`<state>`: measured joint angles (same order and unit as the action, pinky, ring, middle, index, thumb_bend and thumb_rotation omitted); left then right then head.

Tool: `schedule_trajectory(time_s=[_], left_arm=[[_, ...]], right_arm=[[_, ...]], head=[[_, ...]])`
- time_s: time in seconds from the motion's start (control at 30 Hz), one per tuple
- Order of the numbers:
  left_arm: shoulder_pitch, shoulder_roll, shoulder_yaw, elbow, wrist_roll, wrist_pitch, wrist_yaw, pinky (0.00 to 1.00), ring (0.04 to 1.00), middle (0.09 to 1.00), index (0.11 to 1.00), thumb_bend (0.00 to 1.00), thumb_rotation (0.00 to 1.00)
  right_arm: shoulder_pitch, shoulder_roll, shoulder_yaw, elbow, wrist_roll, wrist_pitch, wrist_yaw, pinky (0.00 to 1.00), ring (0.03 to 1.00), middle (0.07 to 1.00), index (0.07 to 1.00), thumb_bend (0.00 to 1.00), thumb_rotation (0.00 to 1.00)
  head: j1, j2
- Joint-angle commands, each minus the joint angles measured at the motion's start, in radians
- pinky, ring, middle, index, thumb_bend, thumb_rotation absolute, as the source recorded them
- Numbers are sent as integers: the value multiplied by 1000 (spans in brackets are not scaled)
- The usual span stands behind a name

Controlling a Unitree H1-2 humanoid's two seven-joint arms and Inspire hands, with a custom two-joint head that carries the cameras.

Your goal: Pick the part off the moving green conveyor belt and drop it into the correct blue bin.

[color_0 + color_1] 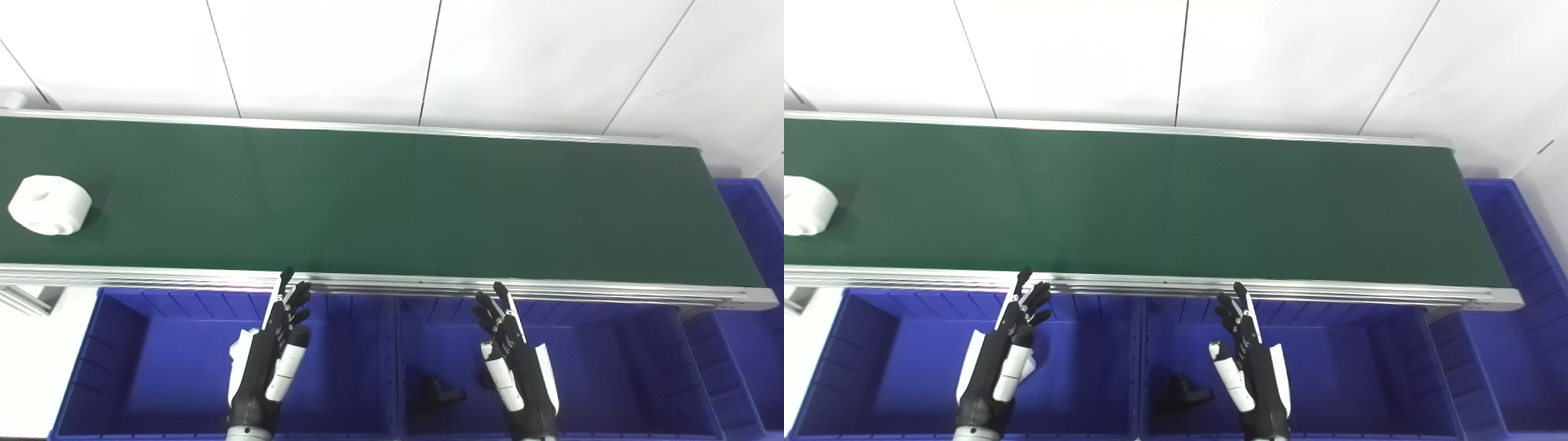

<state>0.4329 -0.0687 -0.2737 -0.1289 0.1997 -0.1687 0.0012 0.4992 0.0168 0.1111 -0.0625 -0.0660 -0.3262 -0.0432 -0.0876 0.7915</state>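
The white round part (pixel 50 206) has curved sides (pixel 73 206), so it will fall over and roll a bit when the robot drops it into the blue bin.
A white round part (pixel 49 204) with a hole in its top lies on the green conveyor belt (pixel 380 202) at the far left; the right eye view cuts it off at the edge (pixel 805 213). My left hand (pixel 269 358) hovers open over the left blue bin (pixel 122 361), fingers stretched toward the belt's near rail. Over the middle blue bin (pixel 612 367) my right hand (pixel 514 361) is likewise open and holds nothing. Both hands are far to the right of the part.
A small black part (pixel 435 392) lies on the floor of the middle bin, beside my right hand. A third blue bin (pixel 750 245) stands past the belt's right end. An aluminium rail (pixel 392 283) edges the belt's near side. White wall panels rise behind.
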Motion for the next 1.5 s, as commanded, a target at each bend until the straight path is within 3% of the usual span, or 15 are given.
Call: schedule_trajectory(time_s=[0.0, 0.87, 1.1, 1.3, 1.47], left_arm=[[-2, -25, -20, -18, 9, -40, 10, 840, 898, 914, 1000, 698, 925], [-1, -37, -32, 7, 10, -77, 16, 862, 908, 919, 1000, 675, 931], [-20, -43, -25, 102, 15, -148, 33, 871, 916, 915, 1000, 673, 908], [-38, -61, -28, 160, 49, -176, 66, 834, 891, 911, 1000, 665, 871], [-56, -69, -35, 204, 70, -205, 94, 798, 869, 891, 1000, 658, 852]], right_arm=[[4, -13, -12, -13, 28, -21, 15, 928, 913, 930, 1000, 757, 865], [10, -21, -26, -16, 53, -14, 39, 920, 914, 928, 1000, 756, 836], [-15, -32, -36, 79, 77, -81, 49, 926, 907, 923, 1000, 734, 814], [-36, -45, -49, 122, 100, -101, 57, 934, 922, 927, 1000, 725, 810], [-48, -59, -58, 143, 113, -105, 66, 954, 941, 936, 1000, 698, 834]], head=[[2, 0], [-1, -8], [39, -117], [108, -156], [147, -162]])
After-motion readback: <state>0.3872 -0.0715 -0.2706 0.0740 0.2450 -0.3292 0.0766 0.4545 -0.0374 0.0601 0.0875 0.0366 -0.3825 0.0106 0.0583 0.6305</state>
